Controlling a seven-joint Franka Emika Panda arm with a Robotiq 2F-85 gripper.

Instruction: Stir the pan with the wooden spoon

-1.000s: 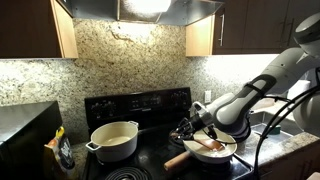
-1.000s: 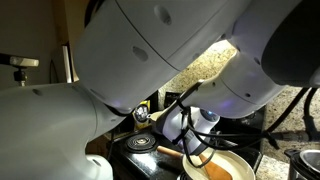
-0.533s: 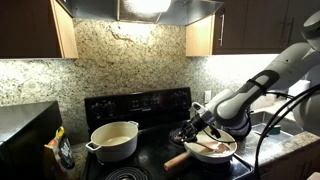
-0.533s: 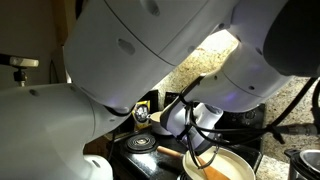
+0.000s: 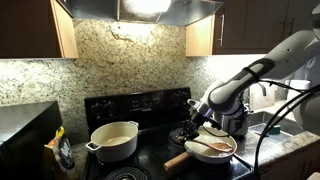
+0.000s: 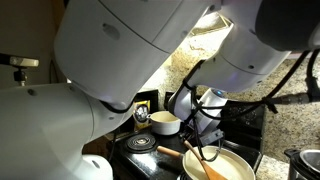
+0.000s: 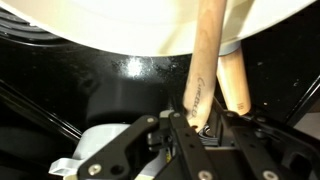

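Observation:
Next, I swing away from the pan's pale handle (image 7: pixel 235 82), because my gripper on the wooden spoon is beside that handle, and sweep the spoon back across the pan (image 6: pixel 236 166).
The pan (image 5: pixel 214 152) sits on the front burner of the black stove, its pale wood handle (image 5: pixel 177 160) pointing forward and left. The wooden spoon (image 5: pixel 206 146) lies with its bowl in the pan; it also shows in an exterior view (image 6: pixel 197 161) over the pan (image 6: pixel 228 168). My gripper (image 5: pixel 194 131) is at the pan's far rim. In the wrist view the gripper (image 7: pixel 197 118) is shut on the wooden spoon's handle (image 7: pixel 203 75). The pan's pale handle (image 7: pixel 235 82) runs beside it, and the cream pan rim (image 7: pixel 130 30) fills the top.
A cream two-handled pot (image 5: pixel 114 140) stands on the back left burner and also shows in an exterior view (image 6: pixel 165 123). A shiny steel pot (image 5: pixel 238 123) is behind the pan. A dark appliance (image 5: pixel 25 135) and a yellow-and-black snack bag (image 5: pixel 65 152) stand on the counter beside the stove.
The arm's upper part has lifted and swung, and the gripper has shifted slightly at the pan's rim with the spoon handle still in it. The pan and pots have not moved.

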